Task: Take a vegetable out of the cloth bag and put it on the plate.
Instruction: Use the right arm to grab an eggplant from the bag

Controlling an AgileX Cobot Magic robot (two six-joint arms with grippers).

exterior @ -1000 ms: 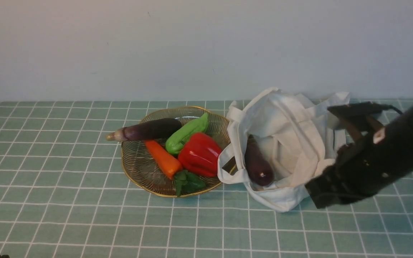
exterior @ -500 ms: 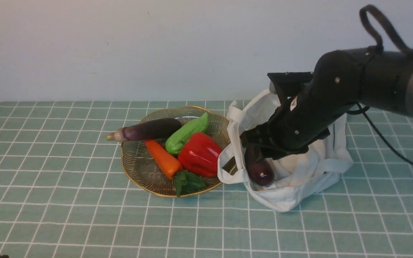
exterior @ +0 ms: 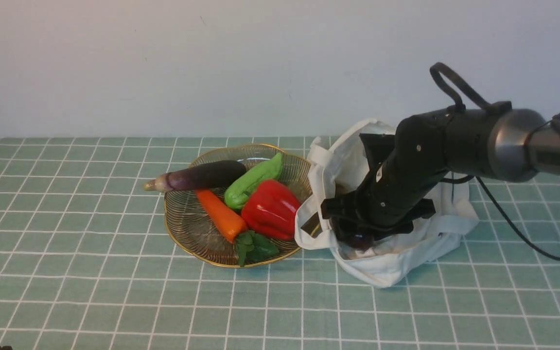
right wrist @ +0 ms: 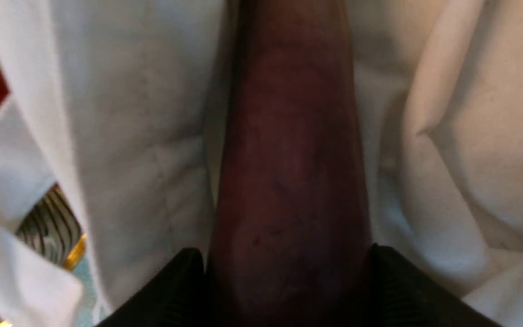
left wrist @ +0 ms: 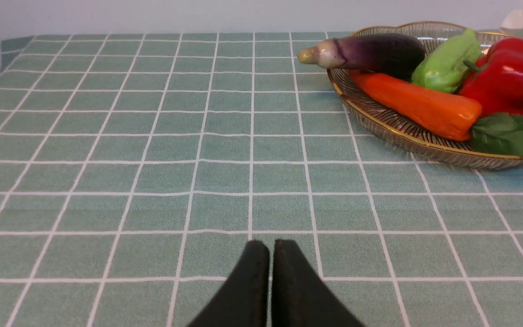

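Observation:
My gripper will lift the eggplant [exterior: 360,240] out freely and leave the cloth bag in place, because the bag's opening [exterior: 349,158] is wide open around the eggplant.
The off-white cloth bag [exterior: 396,262] lies open on the table, right of the plate [exterior: 187,238]. My right gripper [exterior: 355,231] reaches down into its mouth and hides most of the vegetable, a dark purple eggplant [exterior: 358,240]. In the right wrist view the eggplant [right wrist: 288,159] lies lengthwise on the bag's cloth [right wrist: 130,136]. My right gripper [right wrist: 284,252] is open, with one finger on each side of it. My left gripper [left wrist: 270,245] is shut and empty, low over the tablecloth, left of the plate [left wrist: 402,136].
The plate holds a pale-stemmed eggplant [exterior: 197,177], a carrot [exterior: 221,215], a green pepper [exterior: 253,181], a red bell pepper [exterior: 271,209] and a leafy green [exterior: 255,247]. The right arm's cable [exterior: 528,243] loops beside the bag. A wall stands behind the table.
My right arm swung from the bag's right side over the bag and dropped into its mouth. Its jaws opened and now straddle the eggplant.

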